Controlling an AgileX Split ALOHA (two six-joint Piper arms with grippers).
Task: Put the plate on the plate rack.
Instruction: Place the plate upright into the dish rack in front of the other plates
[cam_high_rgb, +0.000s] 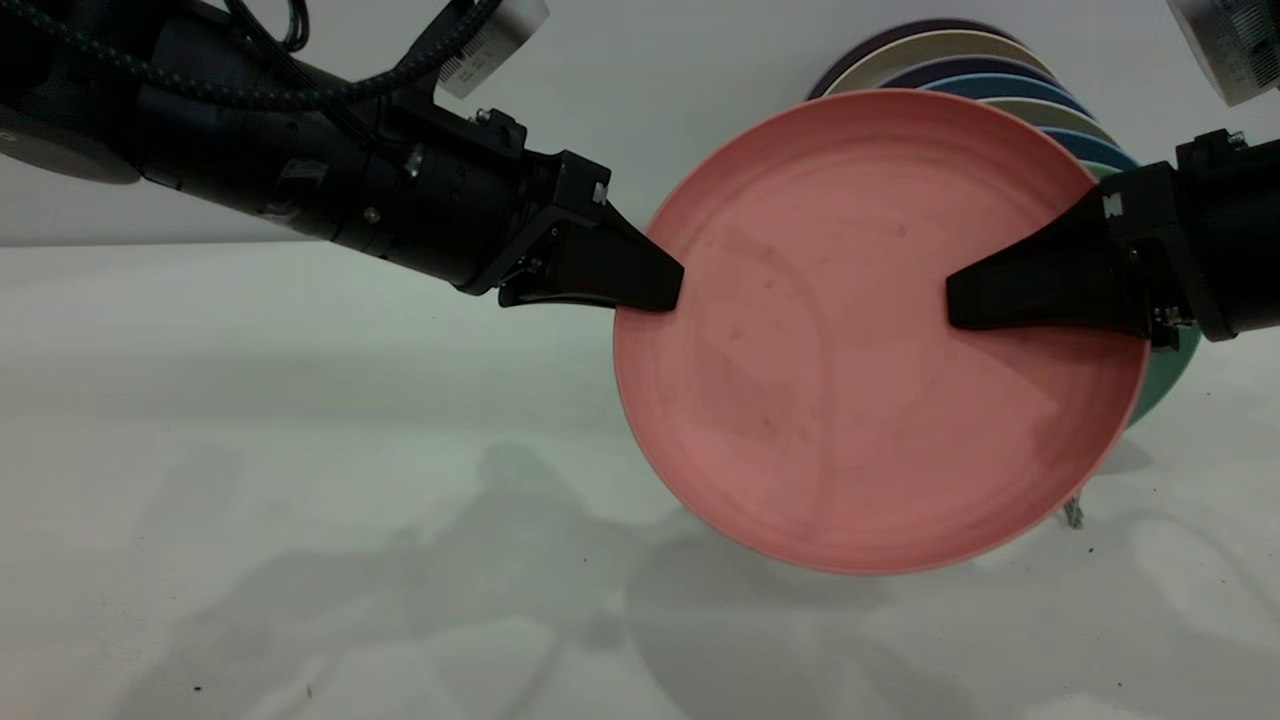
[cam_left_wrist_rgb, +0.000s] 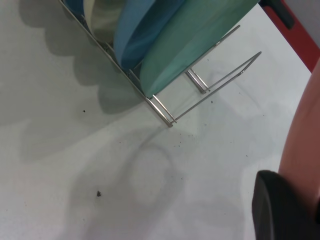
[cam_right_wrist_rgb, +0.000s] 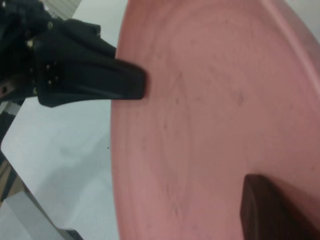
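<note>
Next, my left gripper lets go of the plate's rim (cam_high_rgb: 623, 336) and moves back first, because both grippers are clamping the plate and the rack (cam_left_wrist_rgb: 212, 92) stands on my right gripper's side.
The salmon-pink plate (cam_high_rgb: 870, 340) is held upright in the air, its face toward the exterior camera. My left gripper (cam_high_rgb: 665, 290) is shut on its left rim. My right gripper (cam_high_rgb: 958, 300) is shut on its right side, one finger (cam_right_wrist_rgb: 270, 210) lying far across the face. The plate fills the right wrist view (cam_right_wrist_rgb: 215, 115), where the left gripper's finger (cam_right_wrist_rgb: 125, 85) shows on the rim. The silver wire plate rack (cam_left_wrist_rgb: 220, 82) stands behind and below the plate, its end loops empty. In the exterior view only a wire tip of the rack (cam_high_rgb: 1073, 512) shows.
The rack holds several upright plates: a mint-green plate (cam_left_wrist_rgb: 195, 40) nearest the empty loops, then a blue plate (cam_left_wrist_rgb: 142, 30) and others (cam_high_rgb: 960, 60) behind. Bare white table (cam_high_rgb: 300, 500) lies left of and in front of the rack.
</note>
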